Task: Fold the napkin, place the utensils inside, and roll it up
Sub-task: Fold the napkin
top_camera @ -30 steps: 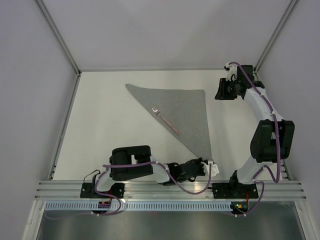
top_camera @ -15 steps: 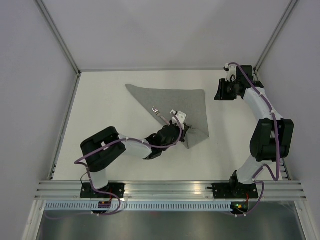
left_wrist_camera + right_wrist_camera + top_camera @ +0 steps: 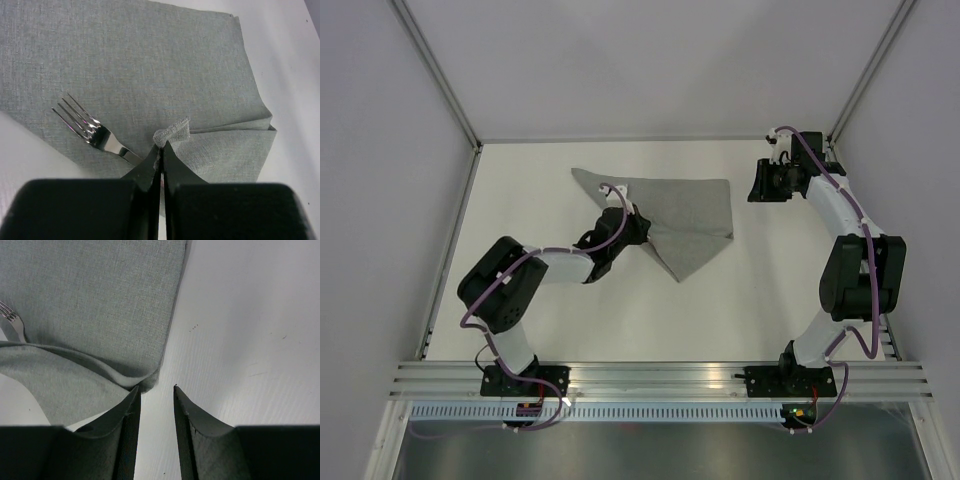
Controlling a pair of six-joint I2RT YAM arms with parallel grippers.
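Note:
The fork's handle [image 3: 130, 156] runs beneath the napkin's corner in the robot's left gripper, so the left gripper should keep pulling that corner toward the fork's tines [image 3: 76, 118] until it gets to them, then let go.
The grey napkin [image 3: 692, 205] lies at the back middle of the table, its near corner pulled up and over itself into a loose flap. My left gripper [image 3: 640, 224] is shut on that corner. In the left wrist view a small tab of napkin [image 3: 172, 132] sticks out past the left gripper [image 3: 161, 146]. A fork [image 3: 95, 132] lies on the cloth just left of the tips, its handle running under the fingers. The top view hides it behind the arm. My right gripper [image 3: 753, 183] hovers open beside the napkin's far right corner [image 3: 150, 382], with nothing between its jaws [image 3: 156, 386].
The white table [image 3: 533, 318] is boxed in by grey walls on the left, back and right. An aluminium rail [image 3: 660, 375] with both arm bases runs along the near edge. My left arm stretches across the table's left middle.
My left gripper has carried the napkin's near corner from the table's front edge up and left, folding the cloth over the fork's handle. The right arm has stayed in place.

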